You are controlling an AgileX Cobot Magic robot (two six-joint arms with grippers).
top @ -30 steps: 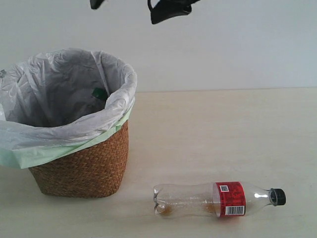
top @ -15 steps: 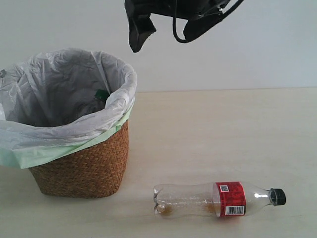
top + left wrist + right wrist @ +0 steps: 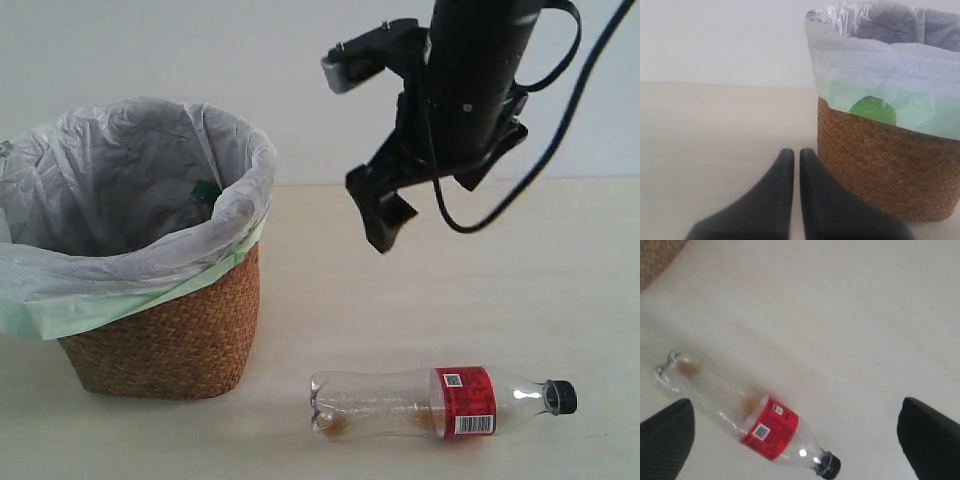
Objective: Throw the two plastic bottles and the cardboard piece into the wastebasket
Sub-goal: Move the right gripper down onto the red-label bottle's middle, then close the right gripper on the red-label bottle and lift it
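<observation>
I go on lowering my right gripper's open fingers until they are on both sides of the bottle's middle [image 3: 430, 404], then close them. The clear bottle [image 3: 375, 404] lies under them, free of the wastebasket.
The longer clear bottle [image 3: 420, 402] with black cap and red label lies on its side on the table, cap pointing right. My right gripper [image 3: 385, 222] hangs well above it, open wide. In the right wrist view the bottle [image 3: 752, 417] lies below and between the spread fingers [image 3: 666, 440], untouched. The wicker wastebasket [image 3: 170, 335] with its white bag stands at the left. A small dark green bit [image 3: 204, 188] shows inside it. The cardboard piece is out of view. My left gripper [image 3: 792, 156] is shut and empty, low beside the wastebasket [image 3: 875, 170].
The pale table [image 3: 440, 280] stretches right of the basket to a white wall behind. The bag's pale green edge [image 3: 130, 300] hangs over the basket rim. A round green patch [image 3: 872, 110] shows through the bag's overhang in the left wrist view.
The right arm has come down from the top of the view and moved right, from above the basket to over the table above the bottle. The bottle and basket have not moved.
</observation>
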